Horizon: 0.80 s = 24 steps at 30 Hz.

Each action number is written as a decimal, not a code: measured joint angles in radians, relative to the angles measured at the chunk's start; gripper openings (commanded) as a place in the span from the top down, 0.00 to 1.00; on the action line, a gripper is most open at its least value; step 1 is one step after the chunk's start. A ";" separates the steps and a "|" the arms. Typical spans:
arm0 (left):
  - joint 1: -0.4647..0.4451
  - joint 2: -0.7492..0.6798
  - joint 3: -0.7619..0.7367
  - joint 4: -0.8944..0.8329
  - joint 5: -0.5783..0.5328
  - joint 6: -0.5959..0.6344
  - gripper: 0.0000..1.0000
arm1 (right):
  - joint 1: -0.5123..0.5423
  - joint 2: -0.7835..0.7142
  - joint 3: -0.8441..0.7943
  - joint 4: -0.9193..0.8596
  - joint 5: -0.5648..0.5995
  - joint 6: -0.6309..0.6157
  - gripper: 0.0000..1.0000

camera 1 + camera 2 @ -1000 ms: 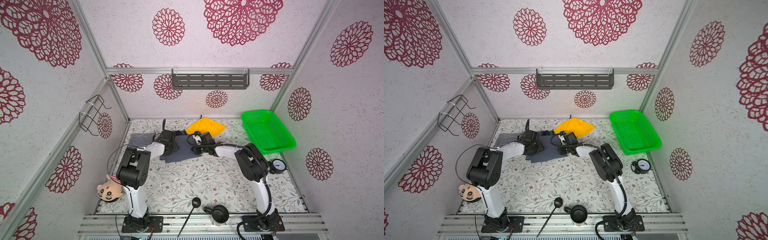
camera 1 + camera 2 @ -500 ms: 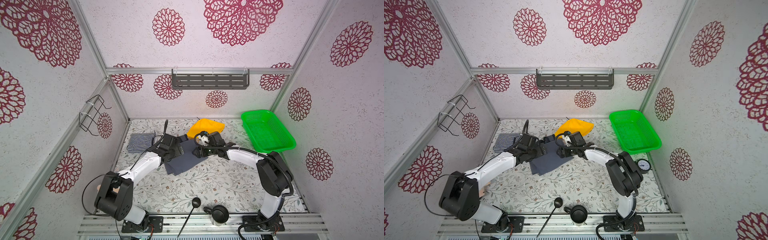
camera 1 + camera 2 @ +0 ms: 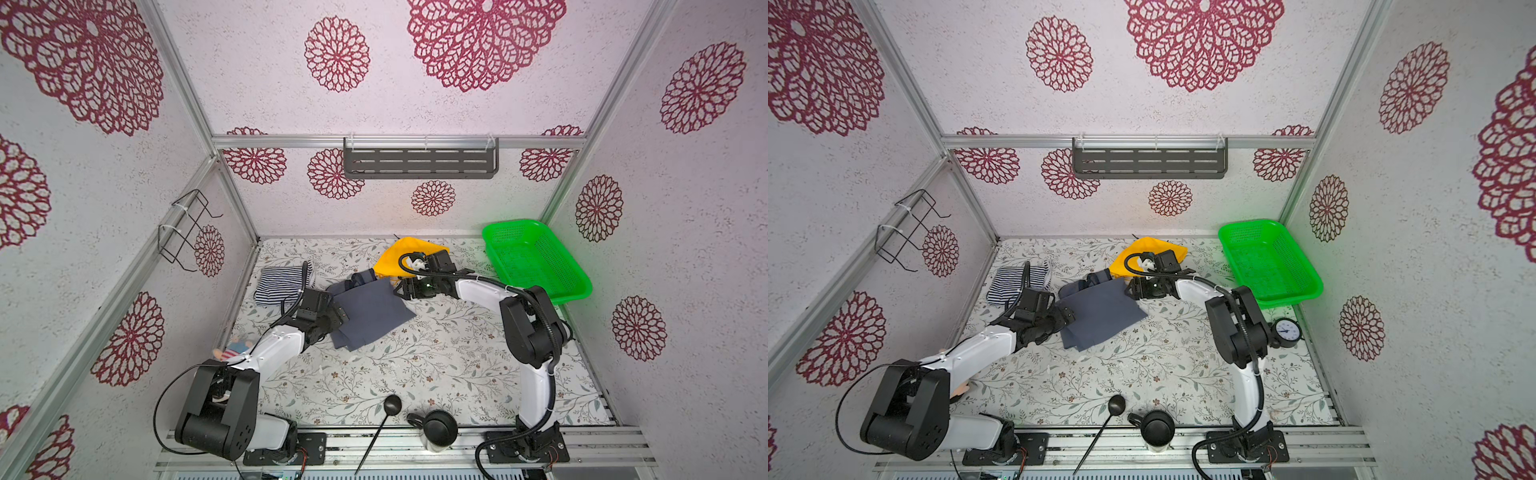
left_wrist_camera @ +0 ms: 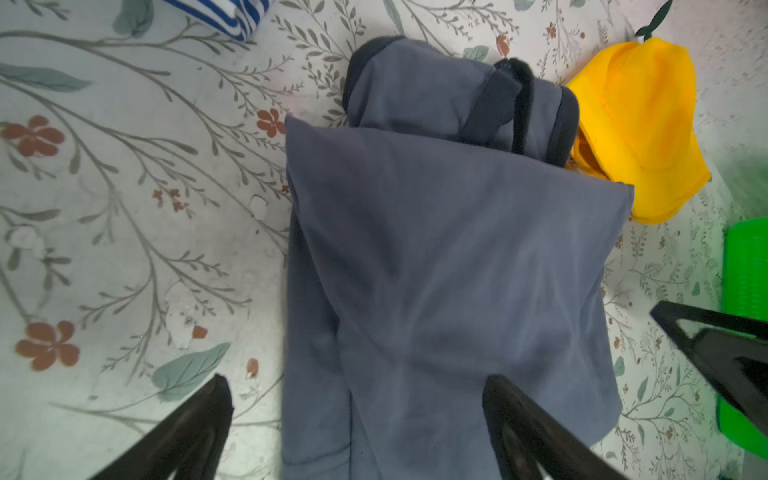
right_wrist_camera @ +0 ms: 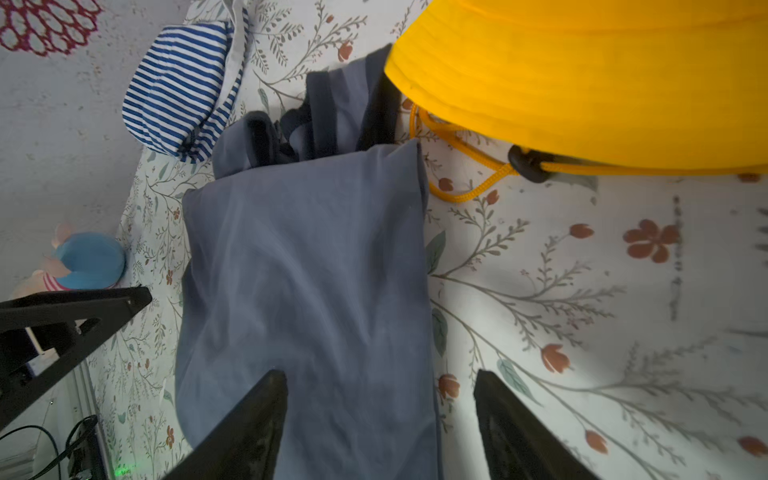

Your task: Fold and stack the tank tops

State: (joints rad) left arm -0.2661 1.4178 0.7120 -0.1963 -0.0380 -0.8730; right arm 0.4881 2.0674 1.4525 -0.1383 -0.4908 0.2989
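The grey top (image 3: 372, 313) will sag from my left gripper but stay folded when I carry it, because limp layers lie folded over the dark-trimmed straps (image 3: 358, 280).
A slate blue-grey tank top (image 3: 370, 313) (image 3: 1100, 311) lies folded into a rough rectangle on the floral mat, its dark-trimmed straps sticking out at the far end (image 4: 449, 270) (image 5: 307, 291). A folded navy-and-white striped tank top (image 3: 280, 282) (image 3: 1013, 282) (image 5: 178, 87) lies at the back left, apart from it. My left gripper (image 3: 338, 318) (image 4: 357, 382) hovers open at the grey top's near-left edge. My right gripper (image 3: 401, 289) (image 5: 380, 374) hovers open over its far-right corner. Neither holds cloth.
A yellow hat (image 3: 409, 253) (image 5: 582, 75) with a cord touches the grey top's far end. A green basket (image 3: 536, 262) stands at the back right. A doll (image 3: 232, 351) lies at the left edge; a ladle (image 3: 390, 405) and a black mug (image 3: 436, 424) are near the front, and a gauge (image 3: 1285, 330) is at the right edge.
Both grippers have opened and let go of the grey top, which now lies folded a little nearer the front. The left gripper has drawn back toward the front left.
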 measured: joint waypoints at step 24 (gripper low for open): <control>-0.028 0.298 -0.005 0.466 0.038 -0.068 0.22 | 0.026 0.146 0.018 0.135 -0.176 0.125 0.60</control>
State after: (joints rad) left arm -0.2943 1.7161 0.7074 0.2699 0.0002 -0.9409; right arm 0.5137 2.2135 1.4700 -0.0036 -0.6670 0.4240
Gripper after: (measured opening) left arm 0.877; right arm 0.418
